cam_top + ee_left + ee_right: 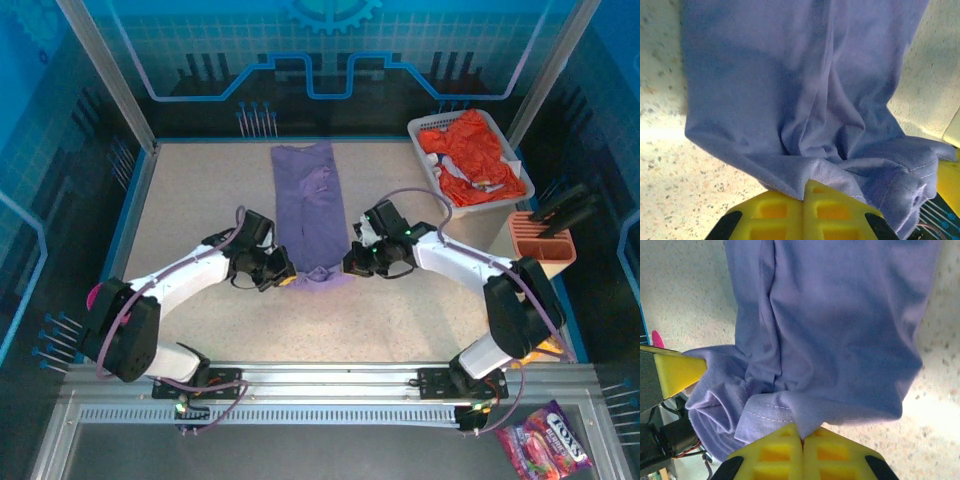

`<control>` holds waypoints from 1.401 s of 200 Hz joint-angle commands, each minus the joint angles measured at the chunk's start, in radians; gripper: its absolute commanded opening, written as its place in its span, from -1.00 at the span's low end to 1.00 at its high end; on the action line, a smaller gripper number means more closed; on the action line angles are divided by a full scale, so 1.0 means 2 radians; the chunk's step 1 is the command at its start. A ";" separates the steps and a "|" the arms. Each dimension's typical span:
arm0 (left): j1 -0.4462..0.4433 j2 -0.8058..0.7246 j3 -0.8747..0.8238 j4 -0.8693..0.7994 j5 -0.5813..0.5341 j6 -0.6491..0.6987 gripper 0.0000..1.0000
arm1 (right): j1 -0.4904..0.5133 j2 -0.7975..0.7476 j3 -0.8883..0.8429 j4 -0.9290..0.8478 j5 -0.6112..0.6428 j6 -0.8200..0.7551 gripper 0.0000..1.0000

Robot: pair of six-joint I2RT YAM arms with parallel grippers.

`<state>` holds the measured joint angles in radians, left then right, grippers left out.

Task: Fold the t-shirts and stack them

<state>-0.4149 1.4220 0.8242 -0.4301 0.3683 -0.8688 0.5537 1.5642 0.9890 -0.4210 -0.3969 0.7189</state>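
Observation:
I should keep carrying the purple t-shirt's hem (319, 277) with my right gripper to the t-shirt's middle (312, 204) and let go there, as my grippers hold both hem corners, level with each other.
A lavender-purple t-shirt (310, 205) lies as a long folded strip down the middle of the table, bunched at its near end. My left gripper (285, 275) is shut on the near left corner of that shirt (790, 100); its yellow fingers (775, 215) pinch the cloth edge. From the other side, my right gripper (352, 262) is shut on the near right corner, the hem (770, 412) caught between yellow fingers (840, 455). The orange-red t-shirt (470, 155) sits crumpled in the white basket (425, 126) at the back right.
A salmon-coloured holder (540, 240) with dark tools stands right of the right arm. A candy bag (545, 445) lies off the table at the near right. Speckled tabletop lies bare left and right of the purple strip.

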 commanded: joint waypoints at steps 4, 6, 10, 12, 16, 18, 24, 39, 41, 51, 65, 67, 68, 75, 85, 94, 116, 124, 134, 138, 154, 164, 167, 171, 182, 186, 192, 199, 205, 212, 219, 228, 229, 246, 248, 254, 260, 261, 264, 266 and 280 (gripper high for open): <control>0.023 0.018 0.032 -0.024 -0.008 0.031 -1.00 | -0.019 0.033 0.044 -0.031 0.000 -0.035 -1.00; 0.025 0.021 0.034 -0.024 -0.008 0.033 -1.00 | -0.021 0.036 0.048 -0.032 -0.001 -0.036 -1.00; 0.029 0.026 0.040 -0.026 -0.008 0.036 -1.00 | -0.024 0.042 0.055 -0.034 -0.001 -0.040 -1.00; 0.031 0.028 0.044 -0.028 -0.009 0.038 -1.00 | -0.025 0.045 0.058 -0.035 -0.001 -0.041 -1.00; 0.035 0.033 0.050 -0.030 -0.009 0.041 -1.00 | -0.028 0.050 0.065 -0.036 -0.002 -0.043 -1.00; 0.036 0.036 0.053 -0.030 -0.009 0.043 -1.00 | -0.029 0.053 0.069 -0.037 -0.002 -0.044 -1.00; 0.042 0.044 0.061 -0.030 -0.008 0.048 -1.00 | -0.033 0.062 0.079 -0.038 -0.005 -0.047 -1.00; 0.055 0.066 0.080 -0.030 -0.005 0.057 -1.00 | -0.042 0.090 0.109 -0.044 -0.015 -0.057 -1.00; 0.056 0.069 0.083 -0.029 -0.005 0.059 -1.00 | -0.043 0.094 0.112 -0.045 -0.017 -0.057 -1.00; 0.061 0.082 0.096 -0.028 -0.005 0.062 -1.00 | -0.049 0.109 0.130 -0.046 -0.021 -0.061 -1.00; 0.069 0.102 0.115 -0.027 -0.002 0.068 -1.00 | -0.056 0.130 0.154 -0.047 -0.025 -0.066 -1.00; 0.071 0.104 0.119 -0.027 -0.002 0.068 -1.00 | -0.057 0.132 0.158 -0.047 -0.025 -0.067 -1.00; 0.071 0.105 0.121 -0.027 -0.002 0.068 -1.00 | -0.058 0.134 0.160 -0.048 -0.025 -0.067 -1.00; 0.076 0.114 0.130 -0.025 0.000 0.071 -1.00 | -0.061 0.145 0.175 -0.052 -0.026 -0.069 -1.00; 0.082 0.126 0.144 -0.024 0.003 0.074 -1.00 | -0.066 0.163 0.198 -0.061 -0.032 -0.073 -1.00; 0.087 0.139 0.160 -0.024 0.003 0.080 -1.00 | -0.069 0.179 0.219 -0.068 -0.036 -0.076 -1.00; 0.099 0.173 0.202 -0.034 0.008 0.092 -1.00 | -0.071 0.212 0.262 -0.078 -0.039 -0.079 -1.00; 0.104 0.185 0.217 -0.038 0.011 0.096 -1.00 | -0.073 0.224 0.279 -0.084 -0.041 -0.080 -1.00; 0.109 0.198 0.233 -0.040 0.013 0.100 -1.00 | -0.075 0.239 0.299 -0.089 -0.043 -0.080 -1.00; 0.111 0.203 0.239 -0.042 0.014 0.101 -1.00 | -0.076 0.244 0.306 -0.091 -0.044 -0.081 -1.00; 0.118 0.218 0.262 -0.043 0.014 0.104 -1.00 | -0.080 0.267 0.334 -0.097 -0.046 -0.080 -1.00; 0.122 0.228 0.276 -0.044 0.015 0.104 -1.00 | -0.083 0.282 0.354 -0.104 -0.049 -0.082 -1.00; 0.123 0.232 0.279 -0.045 0.016 0.105 -1.00 | -0.083 0.286 0.360 -0.106 -0.049 -0.082 -1.00; 0.125 0.237 0.285 -0.045 0.017 0.105 -1.00 | -0.084 0.291 0.368 -0.109 -0.049 -0.083 -1.00; 0.129 0.248 0.298 -0.047 0.022 0.104 -1.00 | -0.085 0.304 0.388 -0.115 -0.046 -0.083 -1.00; 0.129 0.252 0.302 -0.047 0.022 0.105 -1.00 | -0.086 0.309 0.395 -0.117 -0.046 -0.083 -1.00; 0.131 0.256 0.307 -0.047 0.022 0.105 -1.00 | -0.087 0.316 0.406 -0.120 -0.048 -0.083 -1.00; 0.132 0.261 0.313 -0.047 0.022 0.105 -1.00 | -0.089 0.325 0.418 -0.124 -0.051 -0.083 -1.00; 0.134 0.264 0.317 -0.045 0.021 0.105 -1.00 | -0.090 0.331 0.429 -0.128 -0.050 -0.083 -1.00; 0.136 0.269 0.321 -0.043 0.022 0.105 -1.00 | -0.092 0.339 0.439 -0.130 -0.050 -0.082 -1.00; 0.138 0.274 0.327 -0.044 0.023 0.105 -1.00 | -0.093 0.347 0.451 -0.134 -0.051 -0.082 -1.00; 0.140 0.281 0.332 -0.043 0.026 0.105 -1.00 | -0.094 0.356 0.465 -0.137 -0.053 -0.083 -1.00; 0.140 0.282 0.333 -0.044 0.026 0.105 -1.00 | -0.095 0.357 0.468 -0.138 -0.053 -0.083 -1.00; 0.144 0.294 0.340 -0.041 0.029 0.106 -1.00 | -0.097 0.374 0.492 -0.144 -0.052 -0.083 -1.00; 0.144 0.295 0.340 -0.040 0.029 0.106 -1.00 | -0.097 0.375 0.494 -0.144 -0.052 -0.082 -1.00; 0.145 0.299 0.342 -0.038 0.029 0.106 -1.00 | -0.097 0.378 0.500 -0.145 -0.052 -0.080 -1.00; 0.145 0.302 0.343 -0.035 0.029 0.106 -1.00 | -0.098 0.379 0.504 -0.145 -0.053 -0.079 -1.00; 0.145 0.303 0.344 -0.035 0.029 0.106 -1.00 | -0.098 0.385 0.505 -0.144 -0.053 -0.079 -1.00; 0.146 0.305 0.345 -0.035 0.029 0.106 -1.00 | -0.099 0.393 0.507 -0.145 -0.054 -0.078 -1.00; 0.146 0.306 0.346 -0.035 0.030 0.107 -1.00 | -0.099 0.395 0.508 -0.145 -0.053 -0.078 -1.00; 0.148 0.314 0.351 -0.030 0.029 0.108 -1.00 | -0.100 0.404 0.514 -0.141 -0.054 -0.074 -1.00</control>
<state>-0.1318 2.0136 1.4872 -0.4908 0.3977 -0.6773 0.3691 2.3173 1.9743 -0.6724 -0.4805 0.5674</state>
